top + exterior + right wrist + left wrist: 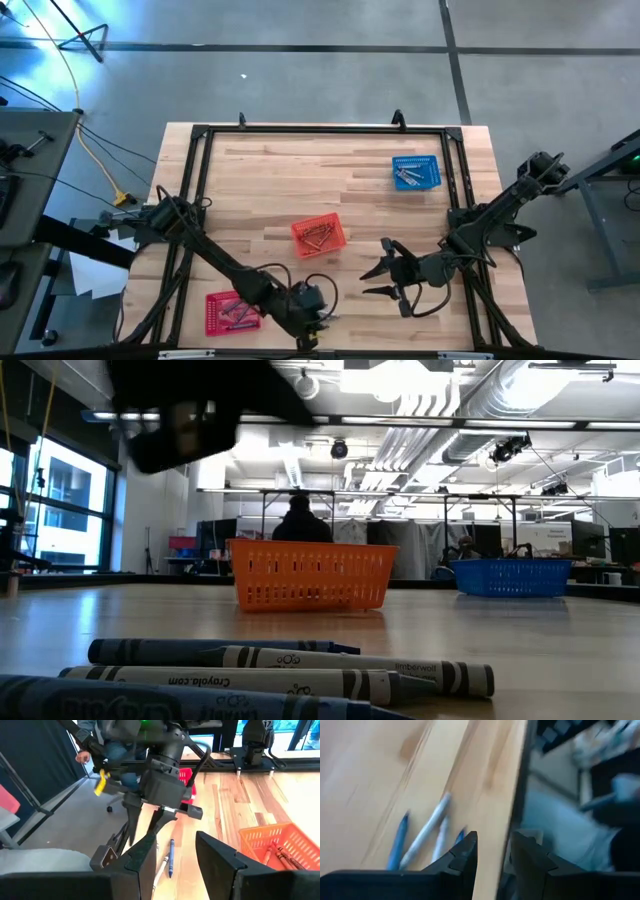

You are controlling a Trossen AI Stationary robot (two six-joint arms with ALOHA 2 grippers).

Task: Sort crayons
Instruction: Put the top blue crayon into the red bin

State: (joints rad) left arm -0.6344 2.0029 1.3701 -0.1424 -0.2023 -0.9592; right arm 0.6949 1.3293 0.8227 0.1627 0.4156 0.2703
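Note:
The blue crayon (190, 651) nearest the orange basket has open wood beside it. My left gripper goes on down until its open fingers are on both sides of the blunt end (106, 651).
Several blue and grey crayons (290, 665) lie flat on the wood close to the table's near edge; they also show in the left wrist view (427, 832) and the right wrist view (170, 857). My left gripper (312, 325) hangs over them, slanting down, open (494, 851), with nothing between its fingers (146, 827). My right gripper (378, 270) waits open to the right of the table's middle, pointing at the left one (176, 837). More crayons lie in the orange basket (272, 845).
An orange basket (318, 236) stands mid-table, a blue basket (416, 172) at the far right, and a red basket (230, 312) at the near left beside the left arm. A black frame rail (520, 795) runs along the near edge. People show beyond the table (300, 520).

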